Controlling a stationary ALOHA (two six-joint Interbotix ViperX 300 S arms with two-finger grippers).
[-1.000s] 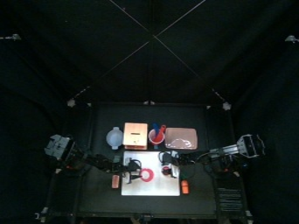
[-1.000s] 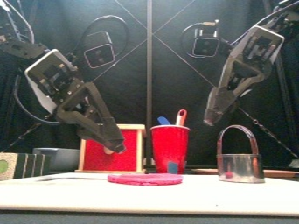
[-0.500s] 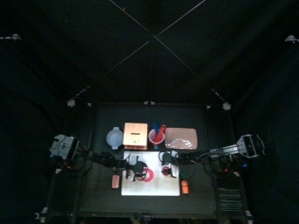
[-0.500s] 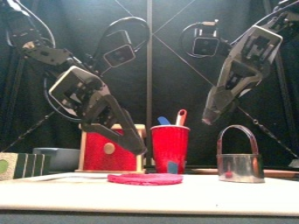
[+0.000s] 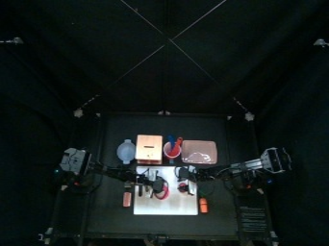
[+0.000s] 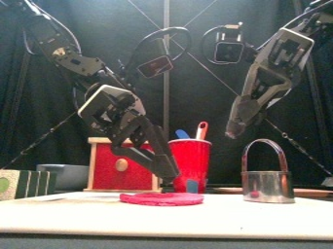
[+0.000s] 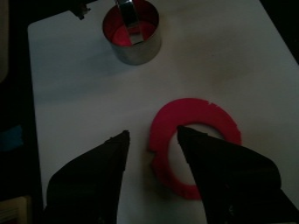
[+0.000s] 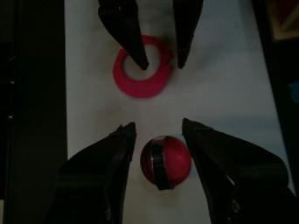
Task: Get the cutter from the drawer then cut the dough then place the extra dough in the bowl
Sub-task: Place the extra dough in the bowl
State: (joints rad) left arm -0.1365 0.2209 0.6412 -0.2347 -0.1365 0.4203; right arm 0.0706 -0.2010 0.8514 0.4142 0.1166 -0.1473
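The thick dough band (image 7: 197,110) curves in one piece around the far side of the hole, so the red dough ring (image 7: 162,142) will come away whole and stay a loop when the robot lifts.
A red dough ring (image 5: 162,191) (image 6: 162,198) lies on the white cutting board (image 5: 170,209). My left gripper (image 6: 169,175) (image 7: 152,134) hangs low over the ring (image 7: 208,112), open, one jaw on each side of its far edge. At the board's right, midway between front and back, stands the metal cutter (image 6: 267,181) (image 5: 203,205), its handle up and red dough inside (image 8: 163,163). Well above it hangs my right gripper (image 6: 235,132) (image 8: 160,129), open and holding nothing.
The wooden box with a red drawer front (image 6: 127,163) stands behind the board on the left, and the red cup (image 6: 190,163) with toy knives in the middle. A blue-grey bowl (image 5: 125,151) and the pink tray (image 5: 198,150) sit further back.
My left gripper has swung right and down, from in front of the drawer to just above the dough ring. The right arm and the cutter have stayed put.
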